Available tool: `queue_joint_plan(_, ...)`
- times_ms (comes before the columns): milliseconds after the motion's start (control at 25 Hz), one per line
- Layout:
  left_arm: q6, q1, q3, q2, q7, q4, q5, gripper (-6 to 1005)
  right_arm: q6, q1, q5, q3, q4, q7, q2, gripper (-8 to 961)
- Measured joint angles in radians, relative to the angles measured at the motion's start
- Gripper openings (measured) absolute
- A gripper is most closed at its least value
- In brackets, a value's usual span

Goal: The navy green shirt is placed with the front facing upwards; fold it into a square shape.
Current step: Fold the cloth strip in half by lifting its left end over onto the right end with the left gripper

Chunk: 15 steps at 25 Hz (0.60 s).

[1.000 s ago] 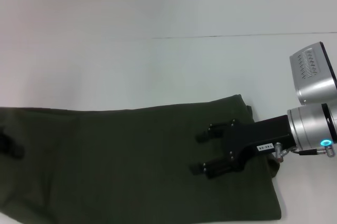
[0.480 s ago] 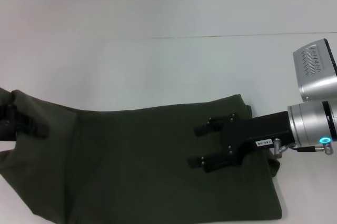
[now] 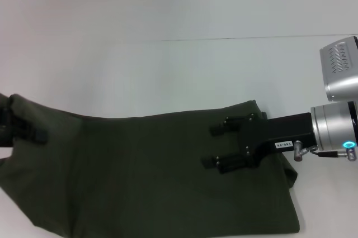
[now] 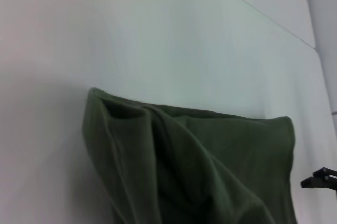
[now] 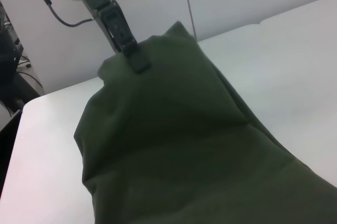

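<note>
The shirt's end (image 3: 277, 193) under my open right gripper lies loose, so a further pull only drags the shirt. My left gripper should fold its end over the shirt's middle (image 3: 162, 162).
The navy green shirt (image 3: 145, 176) lies as a long folded band across the white table (image 3: 168, 70), with no lettering showing. At the far left, my left gripper (image 3: 25, 131) is shut on the shirt's left end and holds it bunched up off the table. The right wrist view shows that left gripper (image 5: 129, 53) pinching the raised cloth (image 5: 174, 129). My right gripper (image 3: 215, 146) is open over the shirt's right part, fingers spread, with nothing between them. One right fingertip (image 4: 320, 179) shows beyond the draped shirt (image 4: 200, 166) in the left wrist view.
A thin seam (image 3: 251, 38) runs across the table's far part. The shirt's right edge (image 3: 291, 193) lies close to my right arm's silver wrist (image 3: 335, 132). Bare tabletop stretches behind the shirt.
Within the last second my left gripper has lifted the shirt's left end off the table and holds it raised. My right gripper has shifted slightly toward the far side, still open.
</note>
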<state>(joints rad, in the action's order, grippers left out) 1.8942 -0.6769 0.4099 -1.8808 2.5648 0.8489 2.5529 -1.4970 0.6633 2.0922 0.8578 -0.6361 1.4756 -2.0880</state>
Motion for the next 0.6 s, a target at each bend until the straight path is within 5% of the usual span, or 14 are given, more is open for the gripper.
queue_joint_plan(600, -0.041, 0.087, -0.039, 0.057, -0.012, 0.057, 0.054, 133, -0.004, -0.018, 0.000, -0.029, -0.013, 0.001, 0.000, 899)
